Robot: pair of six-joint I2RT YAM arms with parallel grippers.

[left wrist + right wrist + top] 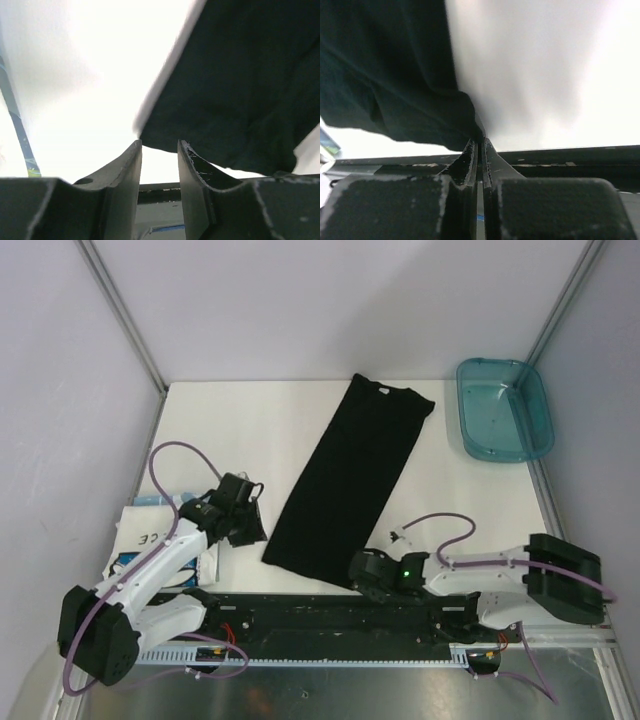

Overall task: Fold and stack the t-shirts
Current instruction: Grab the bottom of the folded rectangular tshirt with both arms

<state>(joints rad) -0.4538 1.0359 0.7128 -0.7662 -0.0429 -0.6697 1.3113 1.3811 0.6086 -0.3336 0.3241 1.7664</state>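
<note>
The robot's left gripper carries on going to the t-shirt's free corner [268, 557] at its fingers and closes there, while the right gripper holds one end of the black hem [464, 131].
The black t-shirt [350, 475] lies as a long folded strip, running diagonally from the back centre to the near centre of the table. My left gripper [255, 530] is open and empty just left of its near left corner. In the left wrist view [159, 150] that corner [235, 90] lies just past the fingertips. My right gripper [358, 575] is at the near right corner. In the right wrist view [479, 144] its jaws are shut on the black hem [395, 75]. The white t-shirt [143, 532], with blue print and lettering, lies neatly folded under my left arm at the near left.
A teal translucent bin [505, 408] stands at the back right corner. A black rail [330, 615] with the arm bases runs along the near edge. Grey walls close in the table on the left, back and right.
</note>
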